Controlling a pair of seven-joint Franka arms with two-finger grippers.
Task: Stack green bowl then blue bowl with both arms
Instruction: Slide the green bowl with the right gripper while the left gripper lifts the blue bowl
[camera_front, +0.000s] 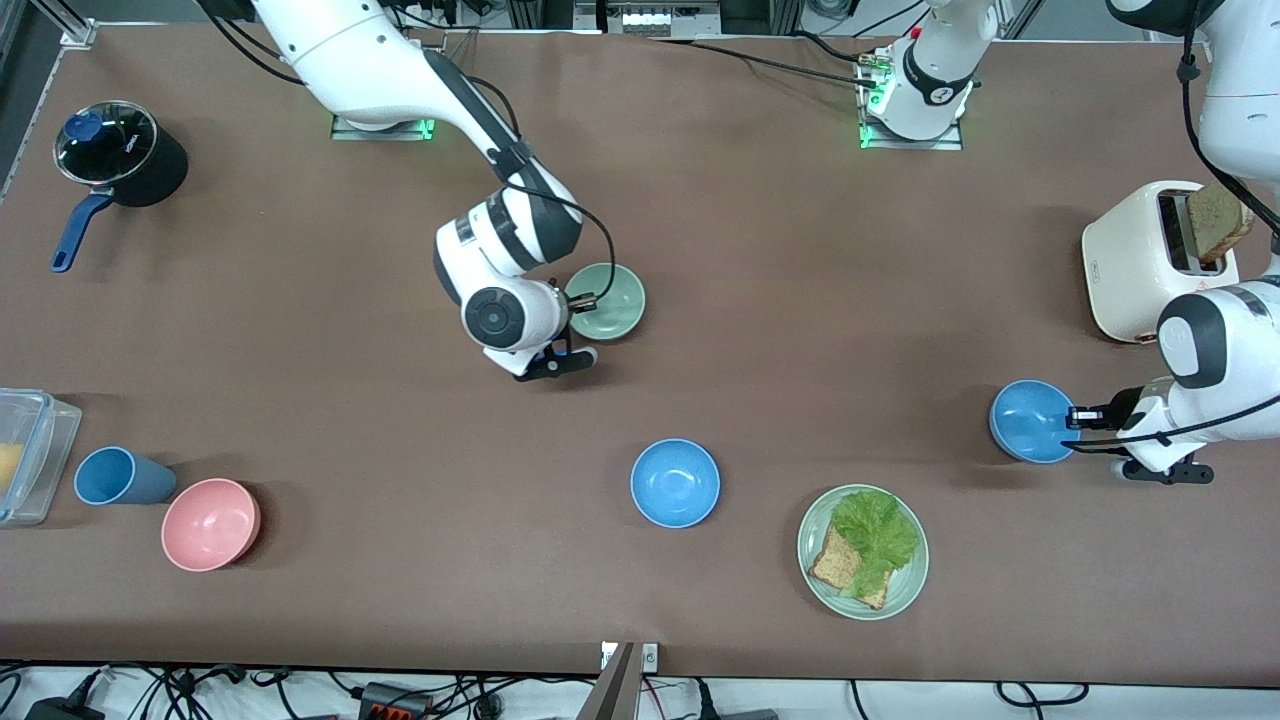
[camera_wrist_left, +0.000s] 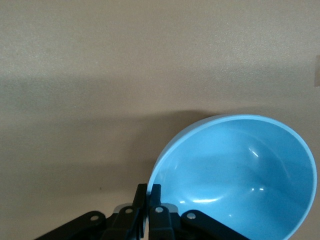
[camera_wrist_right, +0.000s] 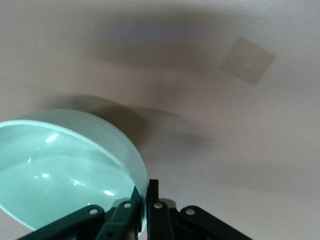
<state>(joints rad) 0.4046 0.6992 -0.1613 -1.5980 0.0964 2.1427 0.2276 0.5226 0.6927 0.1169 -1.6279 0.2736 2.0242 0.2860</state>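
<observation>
My right gripper needs to put the green bowl (camera_front: 620, 302) down flat and move away before my left gripper stacks the blue bowl (camera_front: 1028, 420), because my right gripper holds the green bowl at a tilt.
My right gripper (camera_front: 580, 299) is shut on the rim of the pale green bowl (camera_front: 610, 300), with one finger inside and one outside. In the right wrist view the green bowl (camera_wrist_right: 60, 170) hangs tilted above the table in my right gripper (camera_wrist_right: 148, 184), its shadow apart from it. My left gripper (camera_front: 1073, 418) is shut on the rim of a blue bowl (camera_front: 1032, 421) at the left arm's end of the table. The left wrist view shows that blue bowl (camera_wrist_left: 240, 175) pinched in my left gripper (camera_wrist_left: 148, 189). A second, identical blue bowl (camera_front: 675, 482) sits free on the mid-table.
A pale green plate (camera_front: 815, 520) with lettuce and toast lies near the front edge. A white toaster (camera_front: 1130, 260) with bread stands by the left arm. A pink bowl (camera_front: 210, 523), blue cup (camera_front: 120, 477), clear container (camera_front: 25, 455) and black pot (camera_front: 125, 155) are at the right arm's end.
</observation>
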